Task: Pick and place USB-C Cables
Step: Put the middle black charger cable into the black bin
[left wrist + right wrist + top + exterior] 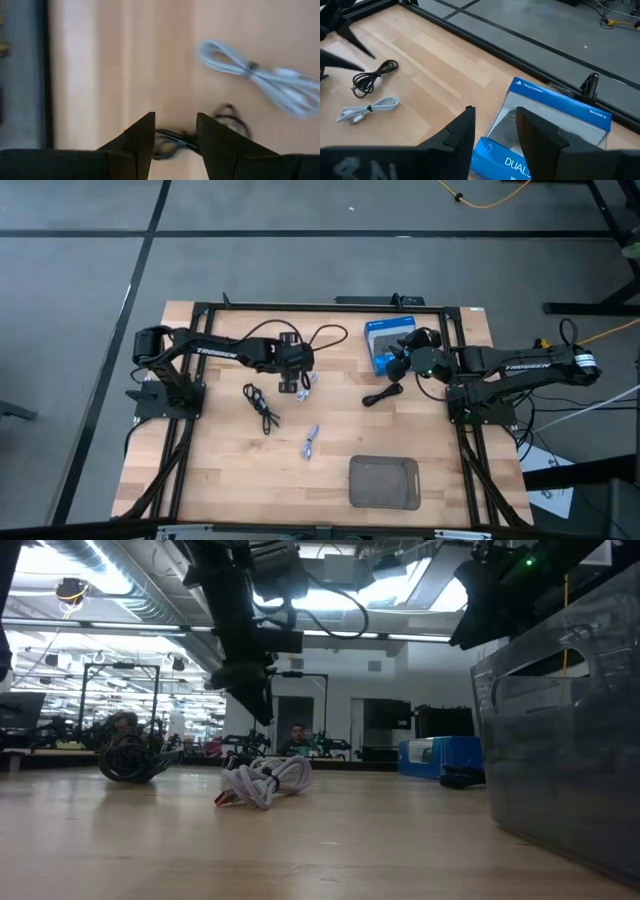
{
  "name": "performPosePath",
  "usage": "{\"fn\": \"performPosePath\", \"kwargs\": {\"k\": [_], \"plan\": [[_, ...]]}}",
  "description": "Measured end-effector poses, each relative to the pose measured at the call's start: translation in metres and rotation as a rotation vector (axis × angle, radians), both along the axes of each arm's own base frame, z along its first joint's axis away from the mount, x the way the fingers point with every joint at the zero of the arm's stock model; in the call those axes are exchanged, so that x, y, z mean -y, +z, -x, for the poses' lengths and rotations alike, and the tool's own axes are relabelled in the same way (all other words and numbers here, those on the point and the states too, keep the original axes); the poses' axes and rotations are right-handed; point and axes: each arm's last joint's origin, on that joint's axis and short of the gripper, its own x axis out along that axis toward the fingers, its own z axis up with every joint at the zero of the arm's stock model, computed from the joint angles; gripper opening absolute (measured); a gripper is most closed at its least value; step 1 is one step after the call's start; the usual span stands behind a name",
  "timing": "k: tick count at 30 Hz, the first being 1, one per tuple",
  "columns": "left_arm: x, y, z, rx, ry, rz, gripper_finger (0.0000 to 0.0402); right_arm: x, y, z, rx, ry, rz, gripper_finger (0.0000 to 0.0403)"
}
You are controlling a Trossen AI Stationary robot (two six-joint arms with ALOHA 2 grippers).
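The black cable is bunched narrow between its open loops, so it will stay in one bundle when the robot lifts it, with the loops sticking out past the robot's fingers.
Several USB-C cable bundles lie on the wooden table. One black bundle and two white bundles sit near the middle, and another black one lies near the blue box. My left gripper hangs open above the table, fingers pointing down. In the left wrist view a small black cable shows below the gap between the fingers, with a white cable beside it. My right gripper is open over the blue box, which lies flat.
A grey tray sits near the table's near edge, and it fills the right side of the low view. A black frame rims the table. In the low view, the white cable lies below the left gripper.
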Motion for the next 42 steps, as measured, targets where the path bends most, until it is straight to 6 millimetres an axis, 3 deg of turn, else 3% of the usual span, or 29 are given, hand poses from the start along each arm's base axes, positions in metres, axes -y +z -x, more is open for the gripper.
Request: {"fn": "performPosePath", "kwargs": {"k": [4,8,17,22,31,36,39,42], "plan": [[0.005,-0.004,0.005,-0.066,-0.056,0.107,0.0137,0.000,-0.003,-0.003,-0.017,0.000,0.000,0.0145],[0.007,-0.012,0.010,-0.181,-0.111,0.078,0.0137,0.000,-0.007,-0.006,-0.039,0.009,-0.008,0.0145],[0.007,-0.011,0.010,-0.193,-0.165,0.062,0.0137,0.000,-0.011,-0.010,-0.062,0.013,-0.013,0.0145],[0.007,-0.028,0.003,-0.215,-0.182,0.112,0.0137,0.000,-0.011,-0.010,-0.061,0.013,-0.013,0.0145],[0.003,-0.061,-0.013,-0.218,-0.117,0.074,0.0137,-0.001,-0.011,-0.010,-0.062,0.019,-0.018,0.0145],[0.004,-0.065,-0.014,-0.193,-0.010,0.109,0.0136,-0.001,-0.011,-0.010,-0.059,0.019,-0.018,0.0145],[0.008,-0.066,-0.014,-0.192,0.005,0.110,0.0112,-0.001,-0.011,-0.010,-0.059,0.018,-0.017,0.0145],[0.015,-0.067,-0.015,-0.194,0.007,0.088,0.0051,0.000,-0.010,-0.010,-0.060,0.000,0.001,0.0145]]}}
